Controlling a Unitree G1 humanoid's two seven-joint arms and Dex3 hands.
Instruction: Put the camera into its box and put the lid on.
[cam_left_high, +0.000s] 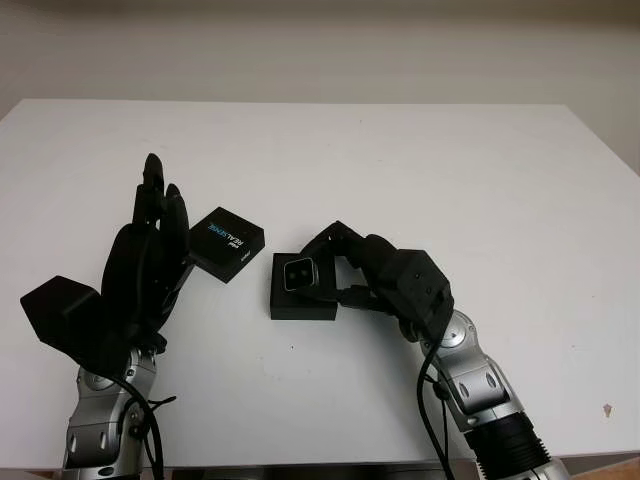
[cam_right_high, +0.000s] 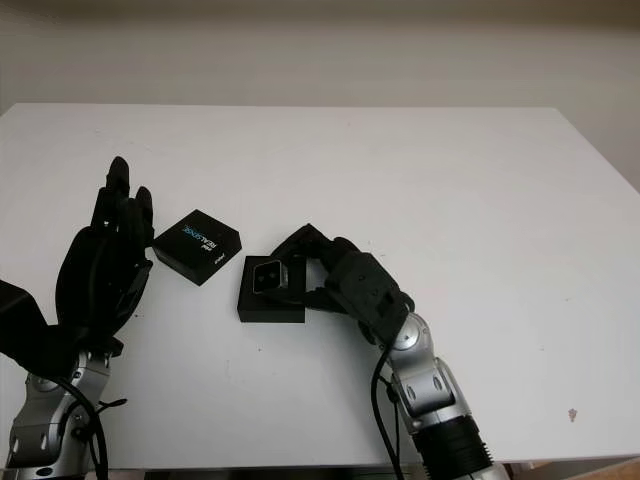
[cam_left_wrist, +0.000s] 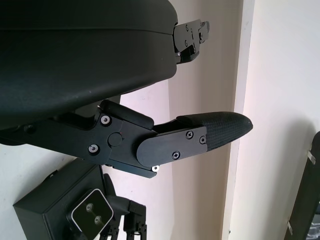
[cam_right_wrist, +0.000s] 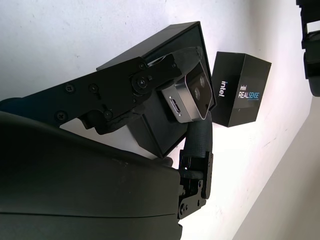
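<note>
I expect the black lid (cam_left_high: 228, 243) to lean crooked across the box's edge when I lower it, because it lies turned at an angle to the open black box (cam_left_high: 303, 308).
A small silver camera (cam_left_high: 299, 273) sits tilted in the mouth of an open black box (cam_left_high: 300, 305) at the middle of the table. My right hand (cam_left_high: 325, 268) is shut on the camera from the box's right side, fingers on either side of it. The right wrist view shows the camera (cam_right_wrist: 192, 97) pinched above the box (cam_right_wrist: 150, 50). The black lid (cam_left_high: 228, 243), printed REALSENSE, lies just left of the box. My left hand (cam_left_high: 150, 250) stands upright and open beside the lid's left corner. In the left wrist view the camera (cam_left_wrist: 92, 214) shows in the box (cam_left_wrist: 45, 210).
The white table (cam_left_high: 450, 170) stretches wide behind and to the right of the box. Its front edge (cam_left_high: 300, 462) runs close beneath both forearms. A pale wall rises behind the far edge.
</note>
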